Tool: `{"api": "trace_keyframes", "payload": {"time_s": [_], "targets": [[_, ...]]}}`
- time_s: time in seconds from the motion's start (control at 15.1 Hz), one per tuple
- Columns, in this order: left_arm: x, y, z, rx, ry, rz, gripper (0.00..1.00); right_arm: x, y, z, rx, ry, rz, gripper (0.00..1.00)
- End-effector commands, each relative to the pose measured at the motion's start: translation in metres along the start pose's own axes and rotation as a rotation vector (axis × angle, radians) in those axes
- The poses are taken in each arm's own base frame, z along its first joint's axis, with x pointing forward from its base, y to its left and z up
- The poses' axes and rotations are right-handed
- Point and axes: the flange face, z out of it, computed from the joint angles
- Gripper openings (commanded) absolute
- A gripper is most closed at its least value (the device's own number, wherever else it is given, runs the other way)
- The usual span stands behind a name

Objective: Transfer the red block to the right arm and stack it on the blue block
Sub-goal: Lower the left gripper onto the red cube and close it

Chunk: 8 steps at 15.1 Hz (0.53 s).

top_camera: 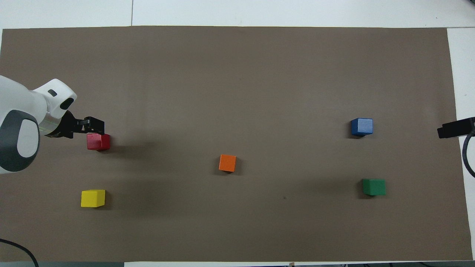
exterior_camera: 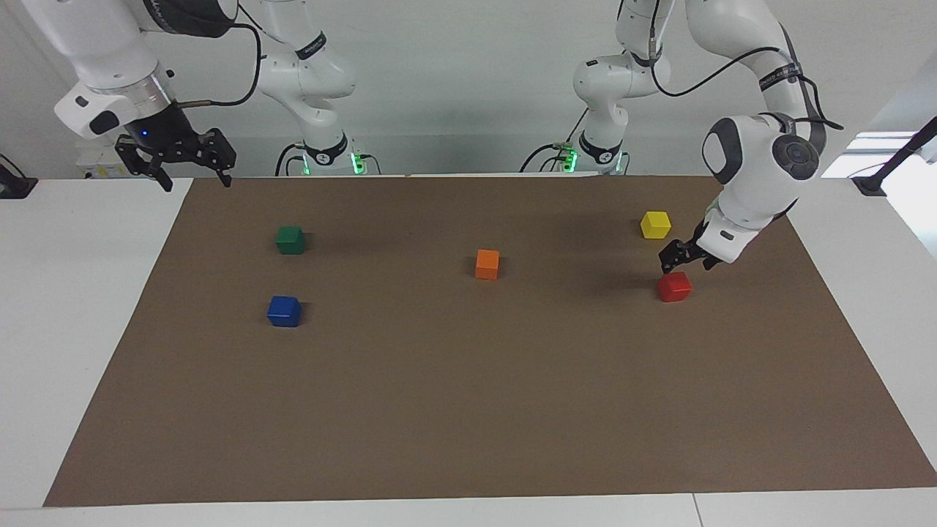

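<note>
I keep moving my left gripper down and close it around the red block's sides [exterior_camera: 676, 290], as its open fingers are just above the red block [exterior_camera: 673, 277] and the yellow block is out of the way.
The red block [exterior_camera: 674, 286] [top_camera: 98, 142] sits on the brown mat toward the left arm's end of the table. My left gripper [exterior_camera: 687, 262] [top_camera: 92, 127] hangs just above it, tilted, with its fingers open and nothing in them. The blue block [exterior_camera: 284, 311] [top_camera: 362, 127] sits on the mat toward the right arm's end. My right gripper [exterior_camera: 196, 179] [top_camera: 454, 128], the one with the blue light, waits open and empty high over the middle of the mat's edge at the right arm's end.
A yellow block [exterior_camera: 655, 225] [top_camera: 92, 198] lies nearer to the robots than the red block. An orange block [exterior_camera: 487, 264] [top_camera: 227, 163] sits mid-mat. A dark green block [exterior_camera: 290, 239] [top_camera: 374, 187] lies nearer to the robots than the blue one.
</note>
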Motion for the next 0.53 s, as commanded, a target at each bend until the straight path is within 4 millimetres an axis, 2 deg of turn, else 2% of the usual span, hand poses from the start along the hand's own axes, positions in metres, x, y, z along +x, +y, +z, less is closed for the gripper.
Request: {"api": "trace_keyframes", "payload": {"time_s": [0.0, 0.13, 0.27, 0.46], "targets": [[-0.016, -0.031, 0.034, 0.014, 0.065, -0.019, 1.00, -0.006, 0.002, 0.029, 0.032, 0.019, 0.013, 1.00], [-0.022, -0.035, 0.053, 0.014, 0.089, -0.027, 1.00, -0.005, 0.005, 0.052, 0.104, 0.022, 0.028, 1.00], [-0.023, -0.030, 0.069, 0.011, 0.075, -0.024, 1.00, -0.003, 0.005, 0.077, 0.173, 0.042, 0.000, 1.00], [-0.022, -0.025, 0.074, 0.010, 0.067, -0.032, 1.00, 0.000, 0.010, 0.103, 0.344, 0.051, 0.006, 1.00]]}}
